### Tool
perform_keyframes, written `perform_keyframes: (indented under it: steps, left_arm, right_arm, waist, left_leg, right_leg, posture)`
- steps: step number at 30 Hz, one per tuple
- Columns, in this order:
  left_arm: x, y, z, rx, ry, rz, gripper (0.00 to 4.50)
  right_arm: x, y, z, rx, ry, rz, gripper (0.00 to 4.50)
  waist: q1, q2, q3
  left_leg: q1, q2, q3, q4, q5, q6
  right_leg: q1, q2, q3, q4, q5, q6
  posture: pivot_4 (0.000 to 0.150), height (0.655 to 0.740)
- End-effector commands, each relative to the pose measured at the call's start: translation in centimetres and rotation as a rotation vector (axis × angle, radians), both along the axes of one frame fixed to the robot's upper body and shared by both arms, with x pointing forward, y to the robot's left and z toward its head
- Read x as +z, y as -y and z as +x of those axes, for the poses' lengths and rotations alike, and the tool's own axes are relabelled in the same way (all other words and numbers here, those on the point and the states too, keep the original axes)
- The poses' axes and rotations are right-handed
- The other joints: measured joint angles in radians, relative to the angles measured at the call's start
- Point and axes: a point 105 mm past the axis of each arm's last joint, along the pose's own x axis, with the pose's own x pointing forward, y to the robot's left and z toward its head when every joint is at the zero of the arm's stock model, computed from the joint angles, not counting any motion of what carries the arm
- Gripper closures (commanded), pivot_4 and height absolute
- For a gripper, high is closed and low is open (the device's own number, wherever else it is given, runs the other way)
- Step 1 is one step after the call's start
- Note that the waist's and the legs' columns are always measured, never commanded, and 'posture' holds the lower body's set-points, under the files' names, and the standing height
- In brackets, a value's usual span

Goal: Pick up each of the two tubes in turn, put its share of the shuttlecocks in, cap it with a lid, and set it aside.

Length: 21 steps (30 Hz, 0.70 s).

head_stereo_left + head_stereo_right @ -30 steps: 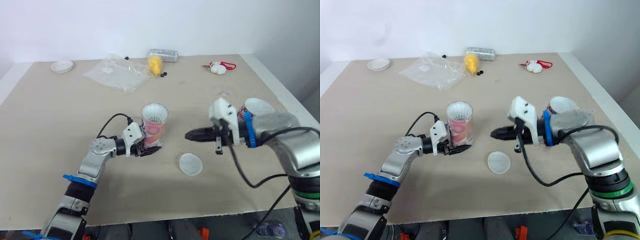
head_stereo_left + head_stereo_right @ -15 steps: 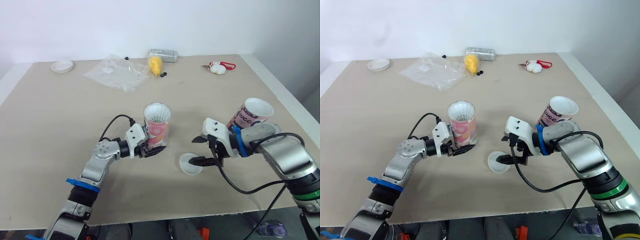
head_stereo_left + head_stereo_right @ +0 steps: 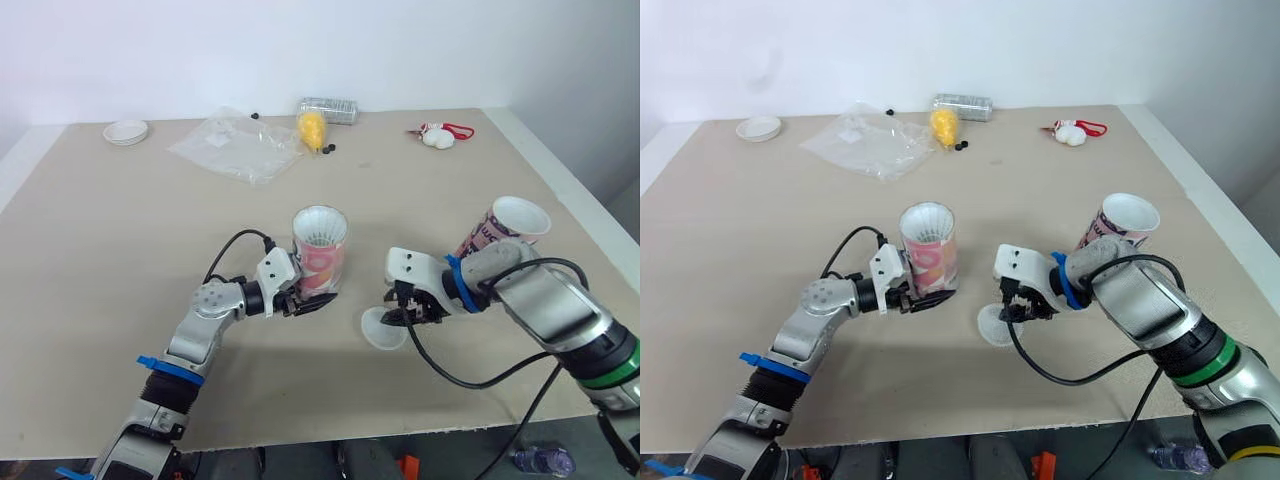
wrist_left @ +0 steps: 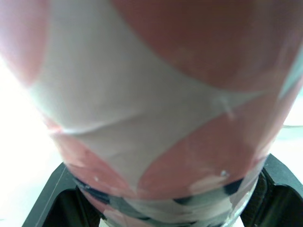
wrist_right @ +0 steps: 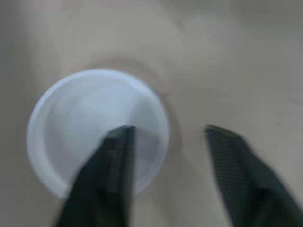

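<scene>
I expect the white lid (image 3: 382,330) to sit flat across the top of the pink-and-white tube when I press it on, because the white feathers (image 3: 320,231) are below the tube's rim.
A pink-and-white tube (image 3: 320,258) stands mid-table with white shuttlecock feathers showing at its open top. My left gripper (image 3: 298,302) is shut on its base, and the wrist view has the tube (image 4: 156,94) between both fingers (image 4: 49,198). A round white lid (image 3: 380,331) lies flat just right of it. My right gripper (image 3: 402,314) is down at that lid, open. In the wrist view one finger (image 5: 113,161) is over the lid (image 5: 80,123) and the other is on the table beyond its rim. A second tube (image 3: 502,230), open-topped, stands behind my right forearm.
At the back of the table lie a crumpled clear plastic bag (image 3: 235,145), a yellow object (image 3: 312,128), a clear container (image 3: 328,108), a white dish (image 3: 125,131) at the far left and a red-and-white item (image 3: 437,136). The table's right edge runs close to the second tube.
My right gripper has come down and to the left, from hovering beside the second tube to the lid. My left gripper, with its tube, has shifted slightly to the right.
</scene>
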Motion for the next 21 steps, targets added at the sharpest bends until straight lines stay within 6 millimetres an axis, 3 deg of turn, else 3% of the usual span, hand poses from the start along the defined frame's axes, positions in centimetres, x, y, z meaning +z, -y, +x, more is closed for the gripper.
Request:
perform_keyframes:
  steps: [1, 2, 13, 21]
  left_arm:
    - [0.2, 0.7, -0.7, -0.036, 0.019, 0.007, 1.45]
    - [-0.1, 0.7, -0.8, -0.039, 0.013, 0.018, 1.45]
    - [-2.8, -0.8, -0.7, -0.052, -0.046, 0.121, 1.45]
    - [-3.1, -1.0, -0.4, -0.039, -0.064, 0.099, 1.45]
  right_arm:
    - [-0.4, 0.3, -0.2, 0.017, 0.029, -0.048, 4.03]
    - [-0.5, 0.4, -0.1, 0.02, 0.038, -0.06, 4.46]
    - [-0.5, 0.1, -0.5, 0.068, 0.078, -0.05, 4.46]
    - [2.2, -0.4, -0.9, 0.145, 0.134, 0.069, 4.46]
  waist:
    - [0.0, 0.0, 0.0]
    - [0.0, 0.0, 0.0]
    - [0.0, -0.003, -0.004]
    - [-0.001, -0.003, -0.004]
  left_leg:
    - [0.0, 0.0, 0.0, 0.0, 0.0, 0.0]
    - [0.0, 0.0, 0.0, 0.0, 0.0, 0.0]
    - [0.003, 0.0, 0.0, 0.001, 0.0, 0.0]
    - [0.005, 0.0, 0.0, 0.001, 0.0, 0.0]
  right_leg:
    - [0.0, 0.0, 0.0, 0.0, 0.0, 0.0]
    - [0.0, 0.0, 0.0, 0.0, 0.0, 0.0]
    - [0.003, 0.0, 0.0, 0.0, 0.001, 0.0]
    - [0.004, 0.0, 0.0, 0.0, 0.001, 0.0]
  posture:
    - [0.15, 0.74]
    - [0.15, 0.74]
    - [0.15, 0.74]
    - [0.15, 0.74]
